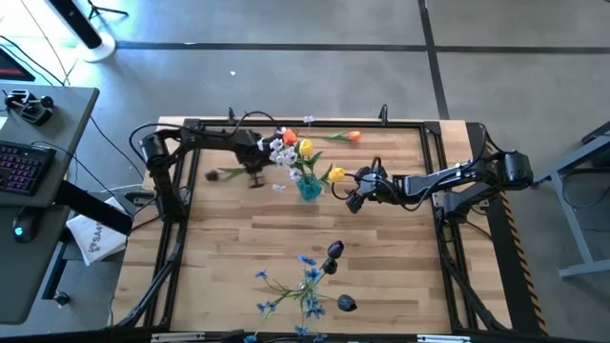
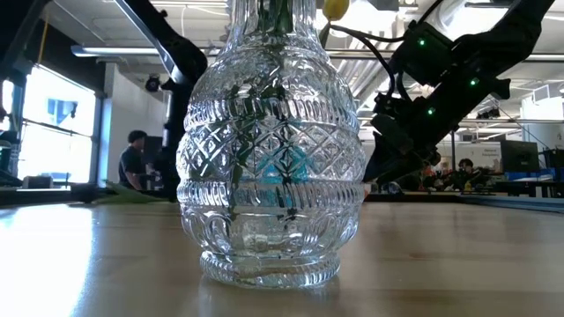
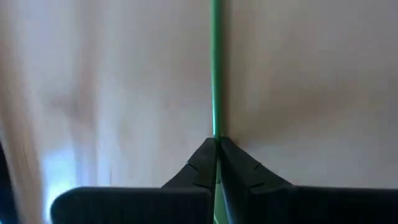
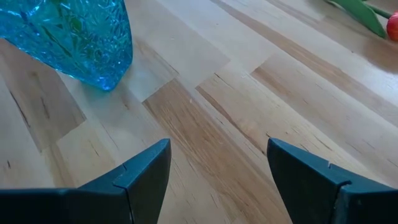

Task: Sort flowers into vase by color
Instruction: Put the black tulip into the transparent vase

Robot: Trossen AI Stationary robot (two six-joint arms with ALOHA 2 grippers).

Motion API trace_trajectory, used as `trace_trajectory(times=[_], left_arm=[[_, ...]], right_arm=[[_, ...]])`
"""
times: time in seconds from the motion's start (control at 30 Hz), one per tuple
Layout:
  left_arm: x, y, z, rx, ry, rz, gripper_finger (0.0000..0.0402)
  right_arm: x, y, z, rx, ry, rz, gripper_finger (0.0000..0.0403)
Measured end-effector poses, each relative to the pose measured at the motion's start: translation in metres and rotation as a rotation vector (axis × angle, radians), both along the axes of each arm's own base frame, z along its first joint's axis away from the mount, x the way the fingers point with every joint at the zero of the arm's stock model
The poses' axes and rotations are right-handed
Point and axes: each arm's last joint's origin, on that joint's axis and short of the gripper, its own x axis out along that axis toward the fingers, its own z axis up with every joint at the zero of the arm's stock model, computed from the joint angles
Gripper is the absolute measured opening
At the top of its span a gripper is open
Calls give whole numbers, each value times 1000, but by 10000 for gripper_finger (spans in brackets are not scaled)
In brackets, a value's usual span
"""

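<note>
My left gripper is pinching the green stem [image 3: 216, 74], and the front wood [image 1: 264, 225] is free. I keep pulling the stem there until it is clear of the white flowers, and then let go.
My left gripper [image 1: 255, 180] is just left of the table's middle, shut on the thin green stem [image 3: 215, 74] of a dark-budded flower [image 1: 217, 174] that stretches toward the left edge. A blue vase [image 1: 308, 189] at the middle holds white, orange and yellow flowers [image 1: 294, 150]. My right gripper [image 4: 217, 163] stands open just right of the blue vase [image 4: 81, 37], holding nothing. An orange tulip [image 1: 349, 136] lies on its side at the far edge. Close to the low camera a clear glass vase [image 2: 269, 150] has green stems inside. My left gripper pinches the thin green stem [image 3: 216, 127] between its two fingertips [image 3: 202, 158]. The fingers come steeply from above and lie across the stem, which runs on straight over the wood beyond them. Whether the stem is clear of the table, I cannot tell.
Blue sprays [image 1: 303, 283] and dark buds [image 1: 334, 252] spread out near the table's front edge. Bare wood [image 1: 400, 267] lies between the two vases and at the front right. A desk with a keyboard [image 1: 24, 167] stands left of the table. People show in the room behind.
</note>
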Motion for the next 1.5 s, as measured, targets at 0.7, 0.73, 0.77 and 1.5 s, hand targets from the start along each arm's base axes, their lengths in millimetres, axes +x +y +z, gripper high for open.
trace_trajectory(times=[0.7, 0.73, 0.77, 1.5], left_arm=[[17, -121, 5, -91, 377, -852, 0], [17, -129, 5, -86, 378, -880, 0], [18, -136, 5, -83, 379, -901, 0], [14, -139, 18, -253, 62, -131, 101]], right_arm=[[0, 0, 0, 0, 0, 0, 263], [0, 0, 0, 0, 0, 0, 263], [0, 0, 0, 0, 0, 0, 263], [1, 0, 1, -2, -20, 1, 263]])
